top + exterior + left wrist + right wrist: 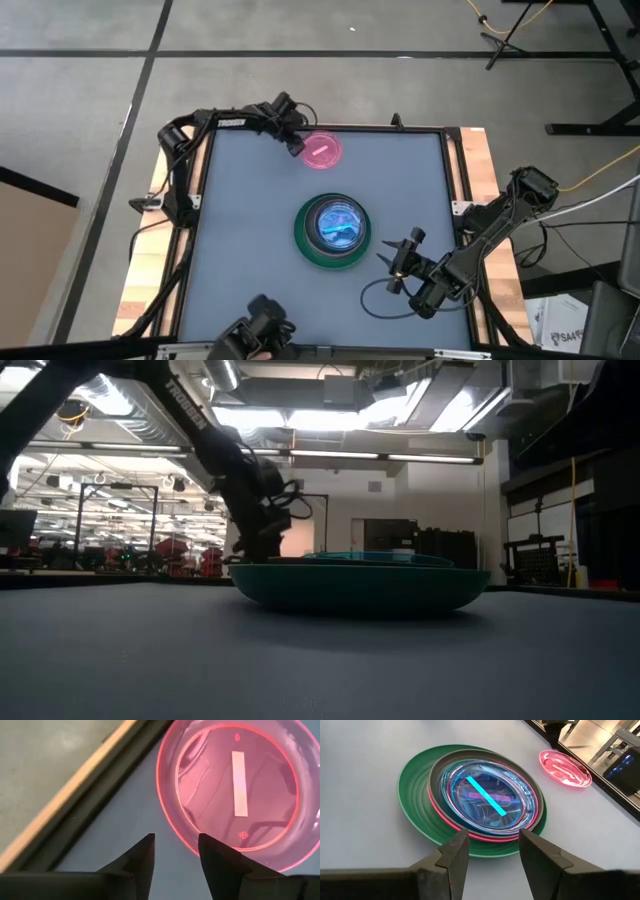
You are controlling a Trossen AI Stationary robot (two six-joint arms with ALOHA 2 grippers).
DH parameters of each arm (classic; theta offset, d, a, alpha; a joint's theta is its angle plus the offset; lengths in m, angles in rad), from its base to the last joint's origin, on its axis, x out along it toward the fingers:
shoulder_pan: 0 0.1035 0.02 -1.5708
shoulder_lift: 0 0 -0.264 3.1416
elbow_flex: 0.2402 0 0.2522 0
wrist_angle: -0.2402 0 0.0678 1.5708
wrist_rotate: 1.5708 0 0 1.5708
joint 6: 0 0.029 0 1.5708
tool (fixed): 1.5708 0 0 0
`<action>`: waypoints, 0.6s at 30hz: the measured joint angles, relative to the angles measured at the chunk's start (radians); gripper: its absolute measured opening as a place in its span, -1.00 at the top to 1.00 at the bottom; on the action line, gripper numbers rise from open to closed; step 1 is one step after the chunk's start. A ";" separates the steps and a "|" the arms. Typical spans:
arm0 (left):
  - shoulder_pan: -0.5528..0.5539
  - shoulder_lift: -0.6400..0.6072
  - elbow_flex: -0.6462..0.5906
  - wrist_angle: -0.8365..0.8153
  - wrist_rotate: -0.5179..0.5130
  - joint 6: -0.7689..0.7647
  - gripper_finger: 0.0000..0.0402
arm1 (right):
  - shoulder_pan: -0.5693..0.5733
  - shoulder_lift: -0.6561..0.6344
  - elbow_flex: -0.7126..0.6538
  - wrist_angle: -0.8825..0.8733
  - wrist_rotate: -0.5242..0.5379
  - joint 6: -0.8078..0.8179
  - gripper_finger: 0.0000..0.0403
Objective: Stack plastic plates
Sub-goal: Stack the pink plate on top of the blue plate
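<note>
My gripper will lower the small pink plate [321,149], and the pink plate should fit inside the blue plate, because it has about the same size and round shape as the blue plate [339,224].
A stack of plates stands in the table's middle: a large dark green plate [335,258] at the bottom, a pink plate's rim [451,822] above it, and a translucent blue plate [490,795] on top. A small translucent pink plate [322,151] lies flat on the table near the far edge. My left gripper [175,851] is open just beside that plate's rim, toward the far left corner. My right gripper [490,847] is open and empty, at the stack's right near side, pointing at it.
The table's raised dark frame and wooden border [75,785] run close behind my left gripper. My right arm's own cable [375,295] loops out over the mat. Bare grey mat [240,250] lies left of the stack.
</note>
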 joint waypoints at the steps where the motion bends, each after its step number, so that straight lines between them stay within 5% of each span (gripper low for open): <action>1: -0.005 0.009 0.000 0.005 0.003 -0.006 0.27 | 0.000 0.000 0.000 0.000 -0.001 0.000 0.18; 18: -0.041 0.075 0.000 0.096 0.016 0.040 0.43 | 0.000 0.000 0.000 0.004 -0.001 0.001 0.18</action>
